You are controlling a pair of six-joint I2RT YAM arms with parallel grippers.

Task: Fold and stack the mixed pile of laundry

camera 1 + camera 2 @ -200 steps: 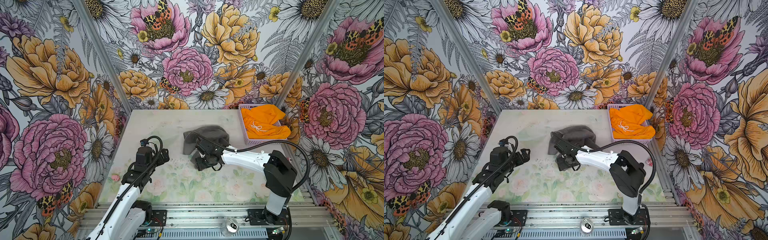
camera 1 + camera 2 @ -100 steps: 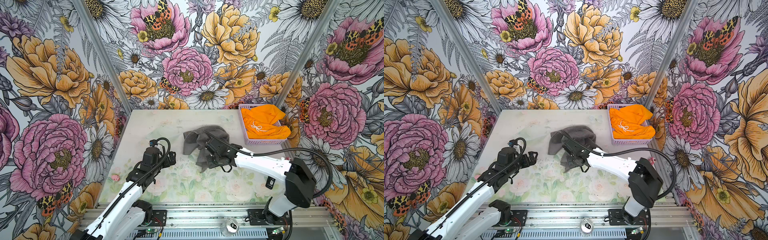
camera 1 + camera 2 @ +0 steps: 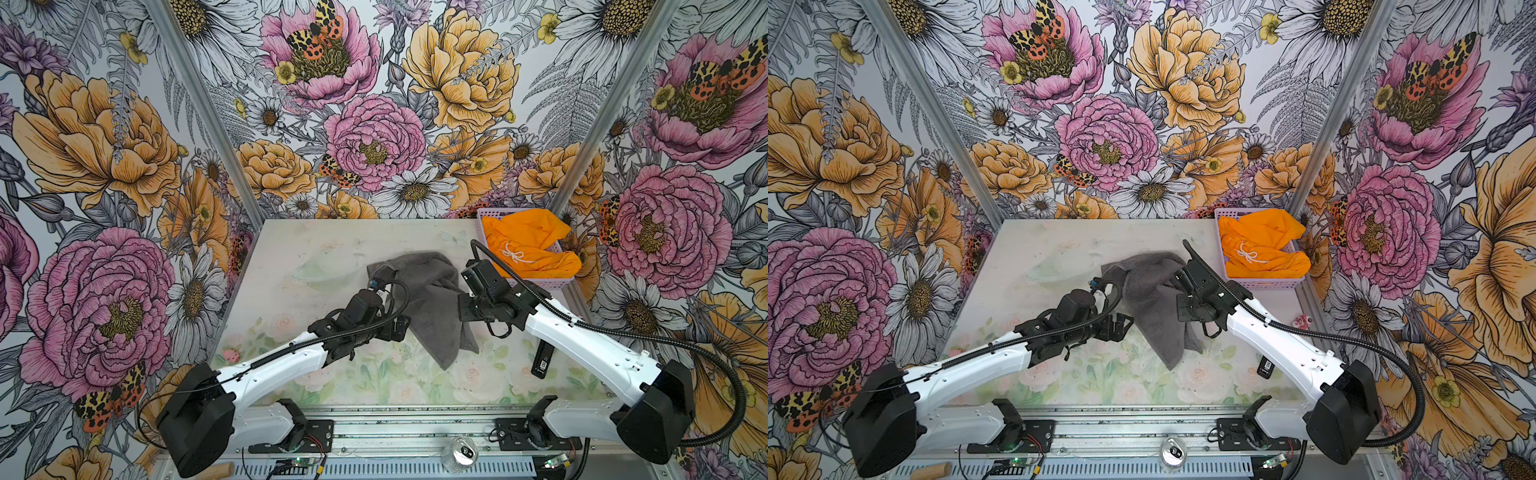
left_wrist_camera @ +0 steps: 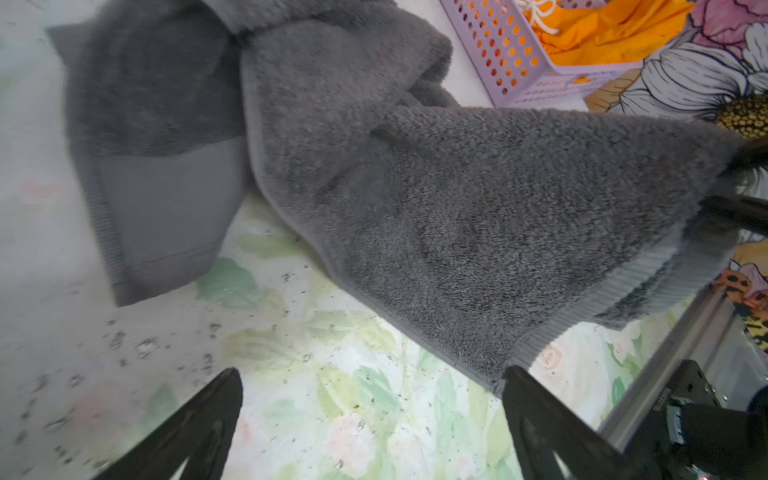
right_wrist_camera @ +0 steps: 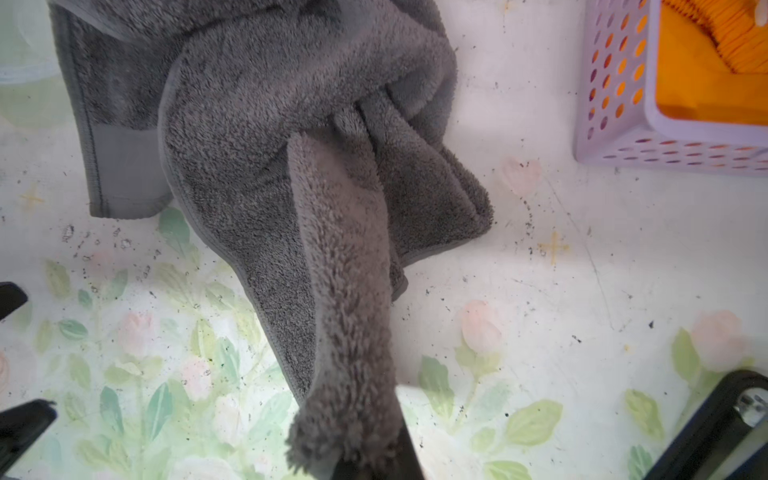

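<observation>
The towel is hanging crooked from my right gripper with its ribbed edge bunched [image 4: 632,276], so next my left gripper grabs the ribbed lower corner [image 3: 445,365] and spreads the towel out.
The dark grey towel [image 3: 428,307] [image 3: 1152,307] lies crumpled mid-table, with one corner lifted off the surface. My right gripper [image 5: 365,457] [image 3: 460,309] is shut on that corner, and the plush cloth [image 5: 291,174] trails from its jaws down to the table. My left gripper [image 4: 370,378] [image 3: 401,326] [image 3: 1121,324] is open just left of the towel [image 4: 415,187]. Nothing lies between its fingers [image 4: 536,415], and one tip sits right beside the towel's ribbed lower corner. The orange shorts [image 3: 528,245] [image 3: 1262,245] [image 4: 602,29] [image 5: 706,62], with their white drawstring, fill the basket at the back right.
The lavender perforated basket [image 3: 536,282] [image 3: 1262,284] [image 4: 511,54] [image 5: 615,104] stands against the right wall, close behind the right wrist. A small black labelled object [image 3: 543,359] [image 3: 1265,368] lies on the table under the right arm. A can [image 3: 461,453] sits on the front rail.
My right gripper shut on the towel and pulled a corner up and toward the right. The left arm swung right, bringing its open gripper up to the towel.
</observation>
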